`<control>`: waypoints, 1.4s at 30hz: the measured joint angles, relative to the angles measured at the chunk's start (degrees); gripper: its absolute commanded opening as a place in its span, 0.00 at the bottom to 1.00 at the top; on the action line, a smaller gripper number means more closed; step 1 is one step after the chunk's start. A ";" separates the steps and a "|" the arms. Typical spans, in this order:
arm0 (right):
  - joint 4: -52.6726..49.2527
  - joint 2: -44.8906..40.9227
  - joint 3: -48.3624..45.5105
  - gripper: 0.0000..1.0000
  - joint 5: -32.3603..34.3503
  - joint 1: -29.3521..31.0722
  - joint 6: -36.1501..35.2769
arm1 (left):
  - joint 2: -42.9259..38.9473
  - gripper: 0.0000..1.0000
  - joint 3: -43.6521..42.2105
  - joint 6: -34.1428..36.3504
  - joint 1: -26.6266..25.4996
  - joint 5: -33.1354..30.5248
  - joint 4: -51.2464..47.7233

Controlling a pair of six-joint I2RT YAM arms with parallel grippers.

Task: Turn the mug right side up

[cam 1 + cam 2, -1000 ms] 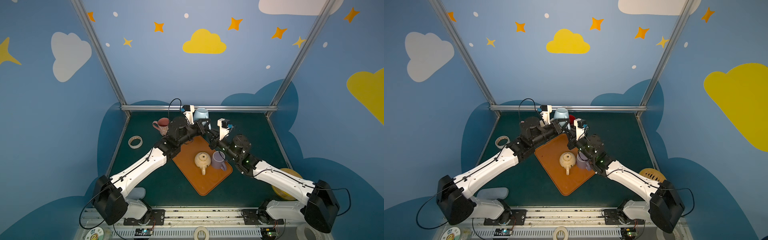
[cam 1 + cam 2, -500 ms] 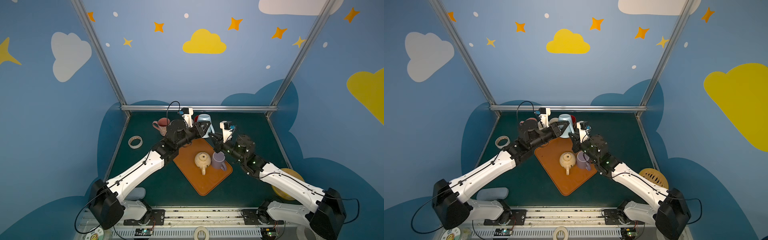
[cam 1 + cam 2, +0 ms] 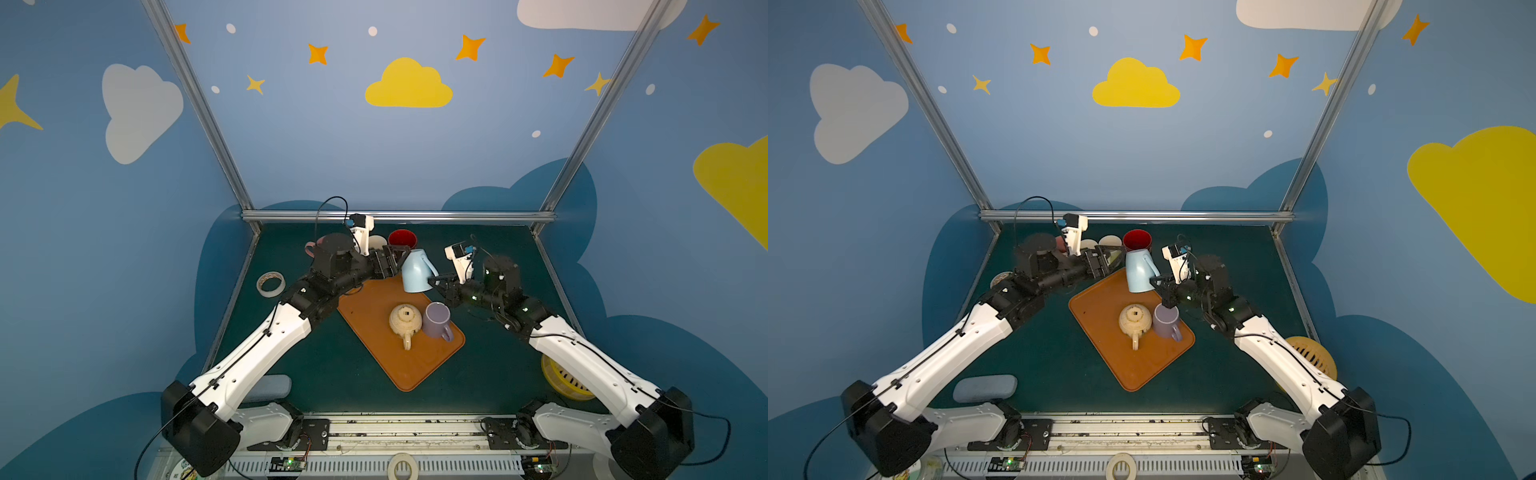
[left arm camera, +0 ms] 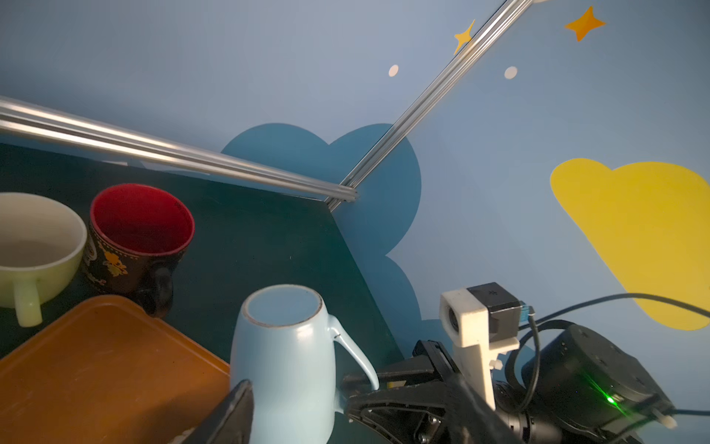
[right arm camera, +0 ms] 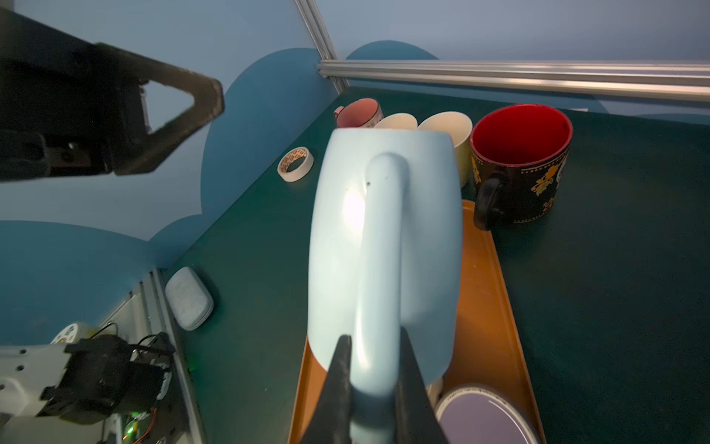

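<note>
My left gripper is facing the light blue mug's side [image 3: 414,274] opposite the handle [image 3: 431,268]. My right gripper should tilt the handle up so my left gripper can take it.
The light blue mug [image 3: 415,270] is upside down, base up and rim down, over the far corner of the orange tray [image 3: 374,332]. Whether its rim touches the tray I cannot tell. My right gripper [image 3: 434,283] is shut on the mug's handle [image 5: 378,250], and the right wrist view shows both fingers [image 5: 342,369] pinching the handle. My left gripper [image 3: 395,258] stands open just left of the mug. One of its fingers [image 4: 234,415] sits close beside the mug's wall [image 4: 284,365] without gripping it.
On the tray lie a cream teapot [image 3: 405,322] and a purple mug [image 3: 436,322]. A black mug with a red inside [image 3: 402,239], a pale green cup [image 4: 34,246] and a pink mug [image 5: 359,113] stand behind. Also here: tape roll [image 3: 270,284], yellow basket [image 3: 561,380], grey pad [image 3: 266,386].
My left gripper has opened and let go of the blue mug, drawing back a little. The right gripper keeps the handle, and the mug has come down toward the tray.
</note>
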 measured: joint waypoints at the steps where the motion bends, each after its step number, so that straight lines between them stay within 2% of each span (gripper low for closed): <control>1: -2.08 0.63 1.86 0.00 -1.49 -0.57 -1.16 | -0.02 0.77 1.29 1.68 1.03 1.20 -1.68; 6: -14.27 6.29 14.40 0.00 -12.44 -3.48 -10.05 | 2.32 0.78 9.31 15.91 6.38 9.57 -10.54; 9: -21.57 10.03 22.05 0.00 -17.38 -4.24 -15.08 | 4.57 0.78 11.41 26.45 7.80 16.59 -14.71; 11: -23.67 11.17 24.48 0.00 -19.39 -4.33 -17.18 | 5.75 0.76 11.52 30.82 8.13 19.37 -16.74; 13: -30.84 13.88 30.10 0.00 -21.33 -4.61 -20.65 | 9.22 0.71 15.74 34.95 9.77 24.96 -22.23; 17: -38.58 19.80 39.15 0.00 -24.76 -4.79 -27.67 | 19.52 0.44 31.26 41.94 13.81 33.14 -29.51; 18: -40.39 20.94 40.59 0.00 -25.38 -4.98 -29.24 | 21.57 0.44 34.86 43.80 14.27 34.18 -31.69; 20: -43.39 22.84 42.47 0.00 -26.27 -5.38 -32.00 | 24.33 0.43 40.04 46.86 14.40 35.71 -34.64; 23: -46.62 25.38 43.71 0.00 -27.10 -6.10 -35.06 | 25.90 0.43 43.17 49.92 14.14 37.59 -37.20; 29: -49.99 30.03 45.16 0.00 -28.70 -7.65 -39.15 | 31.08 0.53 49.77 55.19 13.18 41.81 -42.40; 34: -51.36 33.14 47.52 0.00 -30.62 -8.61 -41.94 | 38.16 0.49 55.34 59.82 11.17 43.32 -48.50; 42: -53.64 37.07 50.64 0.00 -35.60 -10.38 -45.70 | 48.63 0.49 62.86 64.76 8.41 43.47 -56.61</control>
